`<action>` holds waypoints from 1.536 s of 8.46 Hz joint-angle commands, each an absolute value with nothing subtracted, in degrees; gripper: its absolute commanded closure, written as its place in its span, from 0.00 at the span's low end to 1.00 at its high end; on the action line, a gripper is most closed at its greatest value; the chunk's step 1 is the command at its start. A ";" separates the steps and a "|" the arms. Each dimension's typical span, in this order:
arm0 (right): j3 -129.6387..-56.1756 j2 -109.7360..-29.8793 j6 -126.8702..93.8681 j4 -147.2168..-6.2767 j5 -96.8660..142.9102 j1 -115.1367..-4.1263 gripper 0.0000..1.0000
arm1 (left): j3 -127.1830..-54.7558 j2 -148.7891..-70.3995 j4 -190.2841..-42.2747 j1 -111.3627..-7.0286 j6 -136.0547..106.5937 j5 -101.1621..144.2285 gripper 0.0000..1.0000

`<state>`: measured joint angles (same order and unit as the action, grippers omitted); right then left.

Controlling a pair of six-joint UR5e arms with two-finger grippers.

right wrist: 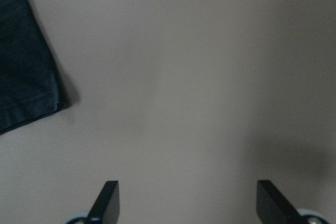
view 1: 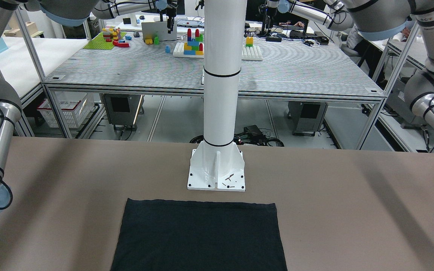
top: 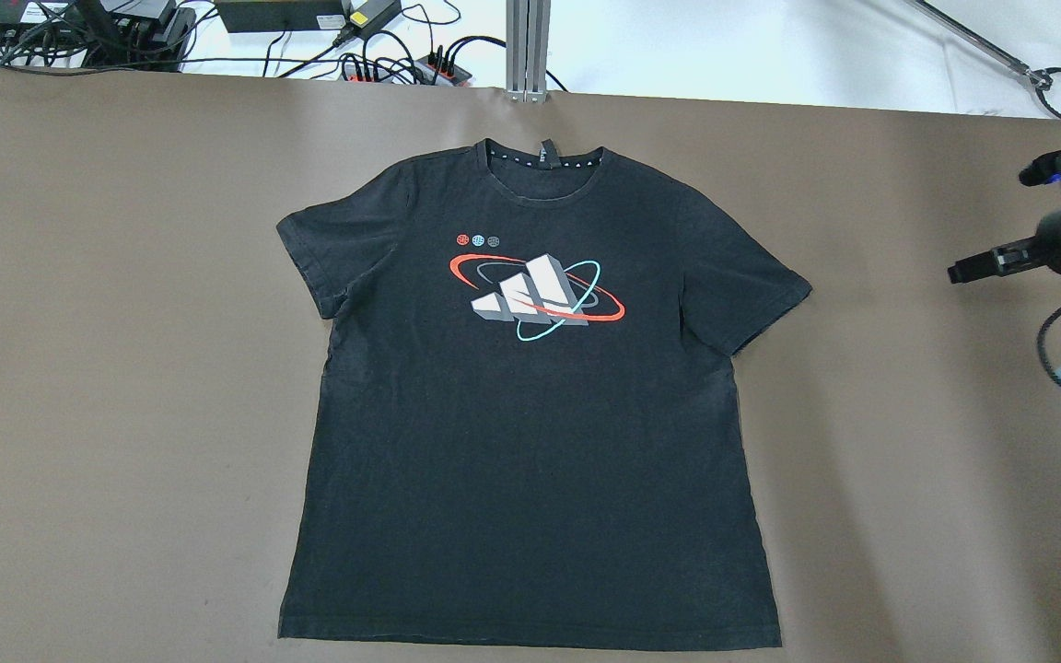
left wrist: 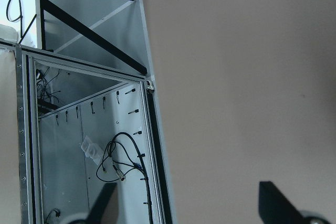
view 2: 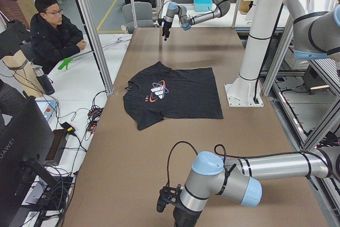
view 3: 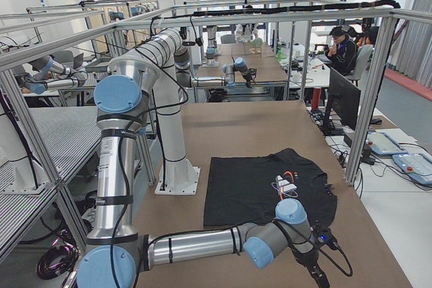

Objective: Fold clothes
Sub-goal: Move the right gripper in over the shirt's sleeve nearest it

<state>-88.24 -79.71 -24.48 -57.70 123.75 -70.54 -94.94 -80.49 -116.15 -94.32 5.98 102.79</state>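
The hem corner [right wrist: 59, 104] is loose and flat. The sleeve [right wrist: 23, 66] will therefore fold over onto the T-shirt and stay there when I bring it inward.
The clothes are one black T-shirt [top: 530, 442] with a white, red and teal chest print, lying flat and face up in the middle of the brown table [top: 107, 368], collar towards the far edge. It also shows as the T-shirt [view 1: 198, 237], [view 2: 175, 94], [view 3: 263, 187]. My right gripper [right wrist: 189, 203] is open over bare table, a shirt sleeve [right wrist: 26, 66] off to its upper left; from overhead the right gripper [top: 959, 270] hangs clear of the shirt. My left gripper [left wrist: 189, 205] is open at the table's left end, holding nothing.
The white pillar base [view 1: 217, 169] stands just behind the shirt's hem. The left wrist view shows the table edge [left wrist: 152, 129] and the frame below it. Cables [top: 383, 55] lie past the far edge. People sit beside the table [view 2: 53, 30], [view 3: 344, 48].
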 commanded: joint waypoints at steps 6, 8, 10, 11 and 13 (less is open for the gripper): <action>-71.20 -65.49 -44.54 -44.82 120.43 -58.90 0.16 | -94.92 -81.04 -116.19 -94.22 5.36 103.01 0.06; -70.58 -65.13 -45.00 -44.82 116.99 -57.13 0.31 | -94.92 -80.95 -116.10 -94.31 5.36 102.92 0.06; -70.31 -65.21 -44.91 -44.91 116.89 -56.78 0.37 | -94.92 -80.95 -116.02 -94.22 5.27 104.23 0.06; -70.31 -65.56 -44.48 -44.91 116.89 -56.60 0.37 | -94.92 -80.95 -115.93 -94.22 5.27 104.33 0.06; -70.31 -65.74 -44.38 -44.91 116.89 -56.43 0.41 | -94.92 -80.95 -116.02 -94.22 4.92 104.41 0.06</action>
<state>-70.37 -65.56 -44.54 -44.91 116.93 -56.65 -94.92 -80.95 -116.00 -94.23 5.19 104.26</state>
